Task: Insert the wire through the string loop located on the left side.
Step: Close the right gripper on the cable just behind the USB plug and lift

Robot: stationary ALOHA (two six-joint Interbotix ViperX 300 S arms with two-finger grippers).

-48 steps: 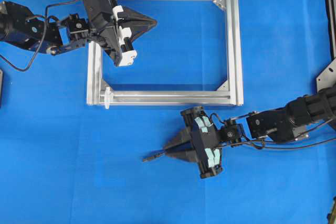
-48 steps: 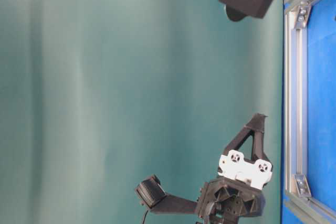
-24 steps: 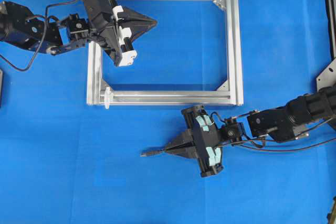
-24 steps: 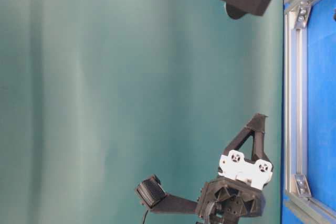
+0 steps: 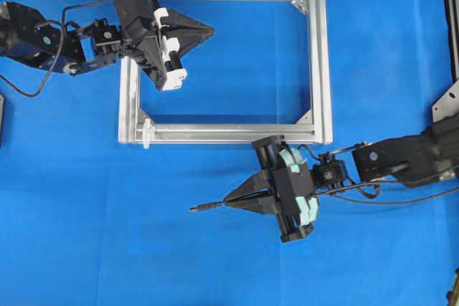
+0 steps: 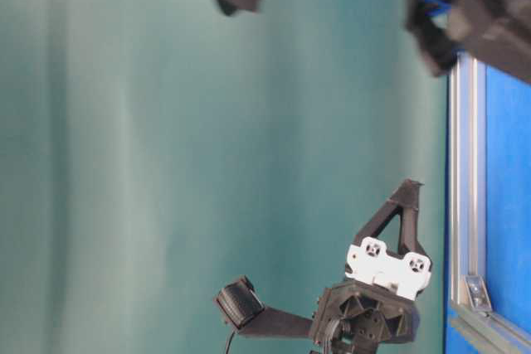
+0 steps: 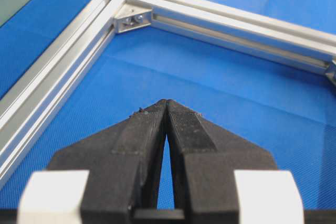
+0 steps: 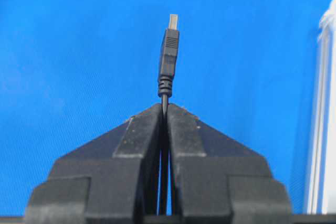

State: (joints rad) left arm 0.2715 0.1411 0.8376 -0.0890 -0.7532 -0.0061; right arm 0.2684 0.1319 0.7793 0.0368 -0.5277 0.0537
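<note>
Next, my right gripper brings the plug (image 5: 208,206) over the bar (image 5: 204,132) first, because the plug lies well away from the frame's bottom bar and out of line with the small white piece at the bar's left end.
The wire (image 5: 205,207) is a thin black cable, and its slim plug (image 8: 169,56) with a metal tip juts out past my right gripper (image 5: 229,201). That gripper (image 8: 165,107) is shut on the cable just behind the plug. It hangs below the silver frame (image 5: 215,132), with the plug pointing left. The string loop (image 5: 147,134) is a small white ring standing on the frame's bottom bar near its left corner, up and left of the plug. My left gripper (image 5: 211,31) is shut on nothing and hovers inside the frame's upper left (image 7: 166,102).
Blue cloth covers the table. The frame's bars (image 7: 220,19) and corner bracket (image 7: 132,19) lie ahead of the left gripper. A frame bar (image 8: 320,129) runs along the right edge of the right wrist view. Dark equipment (image 5: 450,19) stands at the table's right edge.
The right gripper closed fully on the wire and rose with it, shifting slightly right and toward the frame. The right arm now shows blurred at the top of the table-level view. The left arm stayed still.
</note>
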